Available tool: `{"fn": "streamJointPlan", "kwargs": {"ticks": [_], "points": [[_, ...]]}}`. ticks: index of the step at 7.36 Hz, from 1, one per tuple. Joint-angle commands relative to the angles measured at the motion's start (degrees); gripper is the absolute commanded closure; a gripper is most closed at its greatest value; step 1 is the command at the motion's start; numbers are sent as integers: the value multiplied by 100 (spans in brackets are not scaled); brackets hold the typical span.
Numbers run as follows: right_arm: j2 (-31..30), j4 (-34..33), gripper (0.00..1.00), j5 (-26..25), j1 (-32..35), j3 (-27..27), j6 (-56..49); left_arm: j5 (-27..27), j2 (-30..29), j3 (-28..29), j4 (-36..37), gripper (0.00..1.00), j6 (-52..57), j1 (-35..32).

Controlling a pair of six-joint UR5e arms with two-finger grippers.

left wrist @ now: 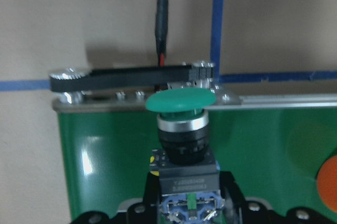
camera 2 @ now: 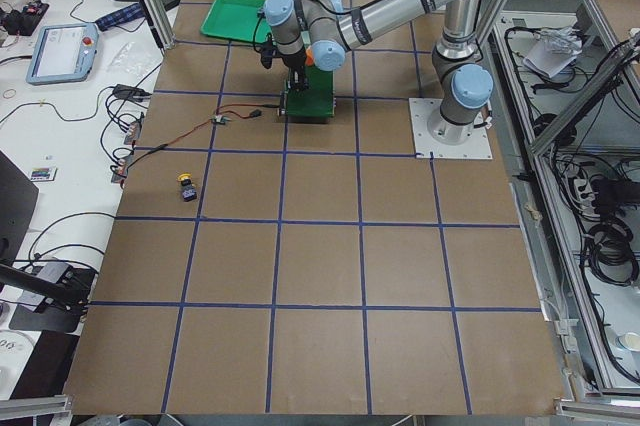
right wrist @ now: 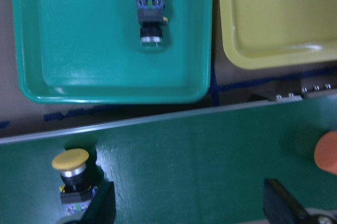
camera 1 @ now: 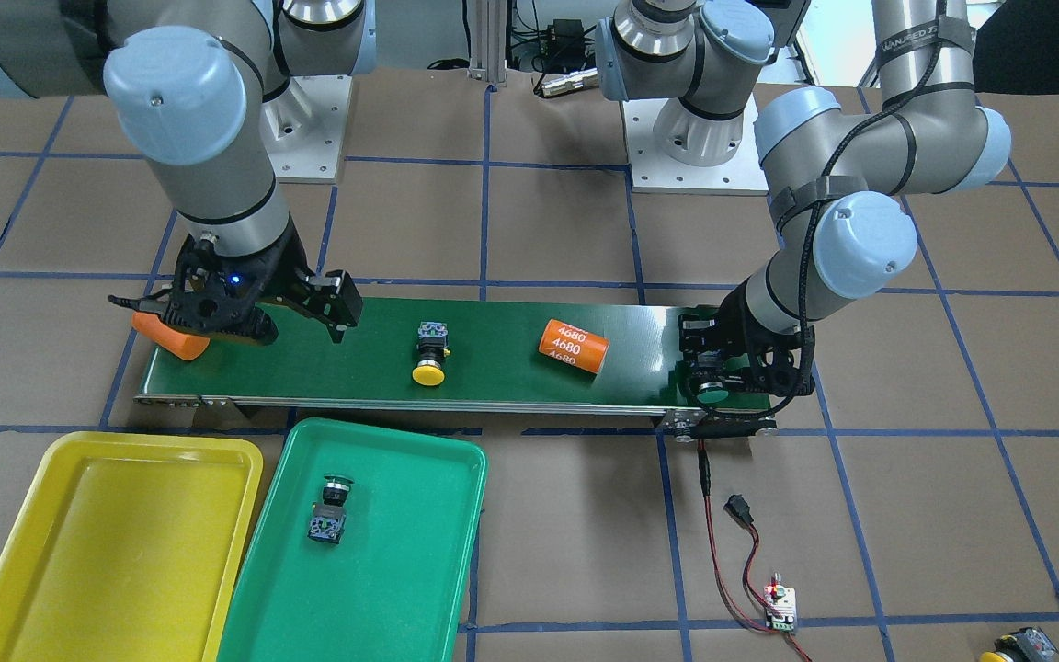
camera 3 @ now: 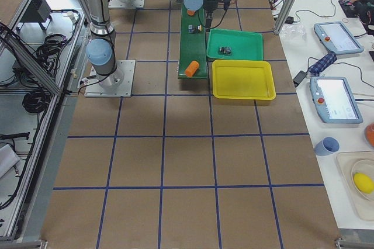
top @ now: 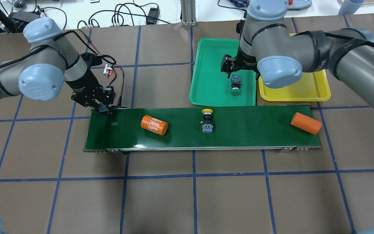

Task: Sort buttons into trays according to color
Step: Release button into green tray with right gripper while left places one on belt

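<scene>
My right gripper's spread fingers are off the yellow button (camera 1: 428, 371), so I should move that gripper toward the middle of the belt and straddle the button's black body before closing.
My left gripper (camera 1: 711, 379) is shut on a green button (left wrist: 181, 129) by its black body, at the end of the conveyor belt (camera 1: 493, 372). The button's cap points off the belt's edge. My right gripper (camera 1: 240, 317) is open and empty above the belt's other end, with fingers (right wrist: 102, 205) spread wide. A yellow button (camera 1: 430, 354) lies mid-belt and also shows in the right wrist view (right wrist: 73, 174). A second green button (camera 1: 330, 510) lies in the green tray (camera 1: 419, 570). The yellow tray (camera 1: 79, 552) holds nothing. Another yellow button (camera 1: 1017, 646) lies on the table, far from the belt.
Two orange cylinders lie on the belt, one labelled 4680 (camera 1: 572, 347) and one (camera 1: 171, 338) at the belt's right end. A red-black cable with a small circuit board (camera 1: 780, 607) runs from the belt's motor end. The trays sit side by side along the belt.
</scene>
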Motion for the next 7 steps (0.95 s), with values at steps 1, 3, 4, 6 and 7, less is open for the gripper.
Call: {"fn": "streamJointPlan", "kwargs": {"ticks": [1,3,4,6,7], "points": [[-483,732,0,-460,-23,251,307,149,277,-299,6,71,3,-24],[-257,192,0,-97,55,358,273,361,130,-283,224,0,12,-15],[-168,118,0,53,64,375,317,378,68,-56,234,0,12,46],[112,-266,0,334,73,559,256,404,-622,1511,77,0,762,518],[158,-434,0,336,160,699,256,396,-1175,2355,-411,0,1185,834]]}}
